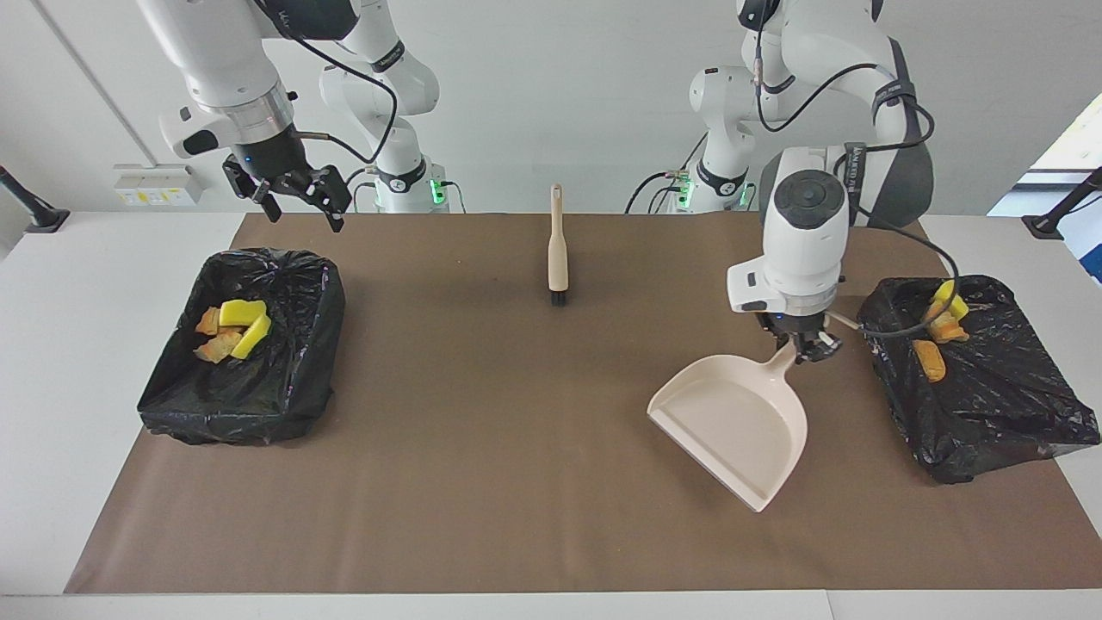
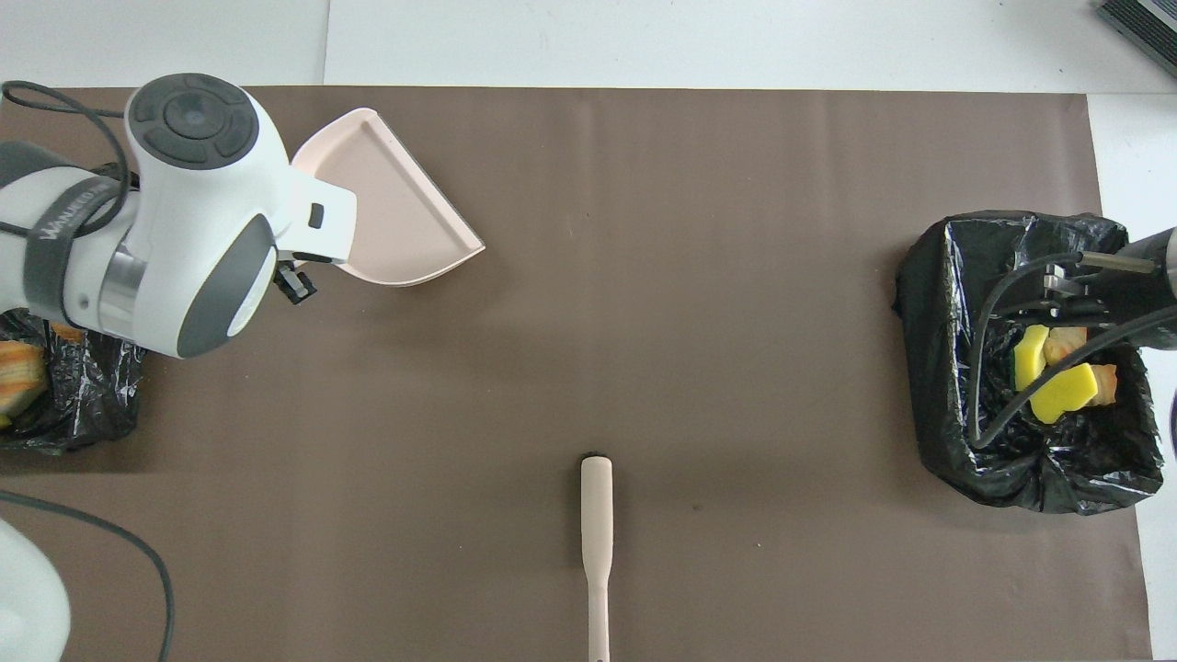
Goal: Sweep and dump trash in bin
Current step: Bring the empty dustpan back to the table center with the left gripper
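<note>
The beige dustpan (image 1: 735,428) is empty and the mat beyond the brush is clear, so my left gripper should keep going to that open mat (image 1: 563,403) and let go of the dustpan flat there.
The trash lies in two black-lined bins. Yellow and golden-brown scraps (image 1: 231,329) (image 2: 1057,382) sit in the bin (image 1: 284,379) (image 2: 938,303) at the right arm's end. More scraps (image 1: 940,317) (image 2: 18,368) sit in the bin (image 1: 990,405) (image 2: 83,414) at the left arm's end. My left gripper (image 1: 805,346) is shut on the handle of the empty beige dustpan (image 1: 732,426) (image 2: 395,207), held tilted over the mat beside that bin. My right gripper (image 1: 300,211) (image 2: 1062,290) hangs open and empty, high over its bin.
The beige-handled brush (image 1: 558,250) (image 2: 596,524) lies on the brown mat (image 1: 516,430) near the robots, at the middle, bristles pointing away from them. White table (image 1: 86,284) borders the mat on all sides but the robots' side.
</note>
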